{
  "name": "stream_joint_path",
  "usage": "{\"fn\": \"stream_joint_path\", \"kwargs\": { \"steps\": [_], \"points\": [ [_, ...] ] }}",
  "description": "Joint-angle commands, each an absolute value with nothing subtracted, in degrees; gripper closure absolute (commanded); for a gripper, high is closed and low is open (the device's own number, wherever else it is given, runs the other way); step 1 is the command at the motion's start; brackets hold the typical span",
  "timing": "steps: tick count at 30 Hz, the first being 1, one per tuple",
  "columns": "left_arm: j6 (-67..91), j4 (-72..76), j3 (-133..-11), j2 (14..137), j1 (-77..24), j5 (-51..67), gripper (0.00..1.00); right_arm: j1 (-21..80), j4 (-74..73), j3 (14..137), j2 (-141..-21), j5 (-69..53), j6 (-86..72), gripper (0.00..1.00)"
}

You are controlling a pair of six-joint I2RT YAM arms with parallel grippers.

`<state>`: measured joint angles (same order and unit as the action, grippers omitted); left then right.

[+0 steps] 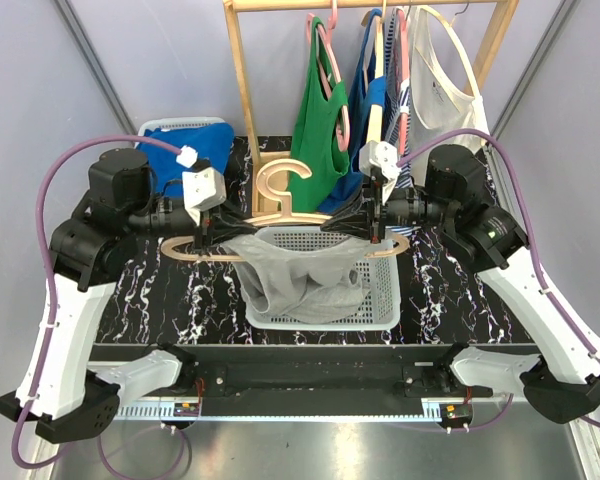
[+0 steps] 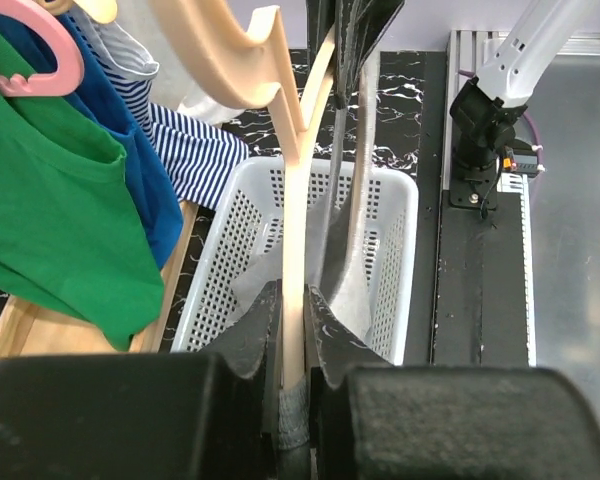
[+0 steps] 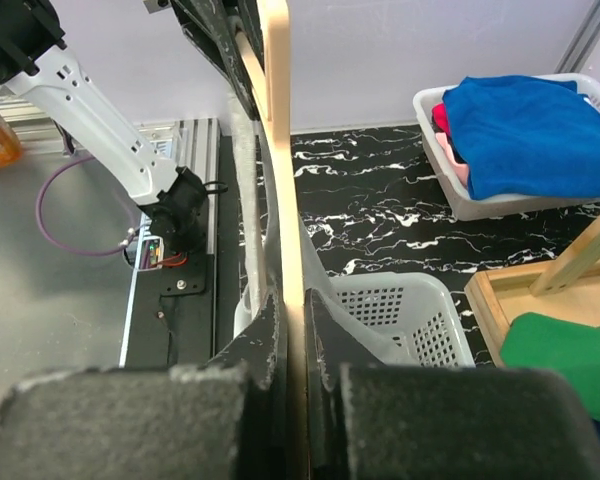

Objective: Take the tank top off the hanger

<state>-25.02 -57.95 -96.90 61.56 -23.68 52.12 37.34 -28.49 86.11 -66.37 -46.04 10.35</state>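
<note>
The hanger's arms (image 1: pixel 310 217) are gripped by both my grippers. My left gripper should hold the hanger nearer to its hook (image 1: pixel 267 219) so that my right gripper is free to pull the grey tank top.
A beige plastic hanger (image 1: pixel 280 190) is held level over the white basket (image 1: pixel 382 305), hook pointing away from me. A grey tank top (image 1: pixel 290 270) hangs from it and sags into the basket. My left gripper (image 1: pixel 212 228) is shut on the hanger's left arm. In the left wrist view the gripper (image 2: pixel 293 325) pinches the plastic hanger (image 2: pixel 298 200), with the grey top (image 2: pixel 345 265) beyond it. My right gripper (image 1: pixel 357 222) is shut on the hanger's right arm. In the right wrist view the gripper (image 3: pixel 293 325) clamps the hanger (image 3: pixel 278 130), with the grey top (image 3: pixel 245 170) beside it.
A wooden clothes rack (image 1: pixel 242 90) stands behind the basket. It holds a green top (image 1: pixel 318 120), blue and striped garments (image 1: pixel 372 95) and a white tank top (image 1: pixel 442 85) on hangers. A white bin with a blue towel (image 1: pixel 195 145) sits at the back left.
</note>
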Motion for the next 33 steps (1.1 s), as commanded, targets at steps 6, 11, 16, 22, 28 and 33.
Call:
{"fn": "stream_joint_path", "kwargs": {
  "steps": [6, 11, 16, 22, 28, 33],
  "points": [
    [-24.4, -55.7, -101.0, 64.1, -26.4, 55.5, 0.36, 37.5, -23.8, 86.8, -66.0, -45.4, 8.6, 1.00],
    [-24.1, -55.7, -104.2, 67.3, -31.4, 54.1, 0.25, 38.0, -22.2, 86.0, -66.3, -45.3, 7.8, 1.00],
    [-25.8, -55.8, -106.0, 70.0, -33.7, 52.2, 0.27, 38.3, -21.4, 85.7, -66.4, -45.2, 7.5, 1.00],
    [-28.7, -56.1, -106.6, 70.8, -34.1, 48.3, 0.65, 38.4, -21.1, 84.7, -65.5, -44.3, 7.8, 1.00],
    [-27.4, -56.1, -109.3, 72.4, -34.2, 48.5, 0.92, 38.4, -19.9, 83.6, -65.0, -43.4, 7.2, 1.00],
    [-26.2, -56.1, -108.7, 71.9, -34.5, 48.1, 1.00, 38.4, -15.9, 81.6, -64.4, -38.7, 5.1, 0.71]
  ]
}}
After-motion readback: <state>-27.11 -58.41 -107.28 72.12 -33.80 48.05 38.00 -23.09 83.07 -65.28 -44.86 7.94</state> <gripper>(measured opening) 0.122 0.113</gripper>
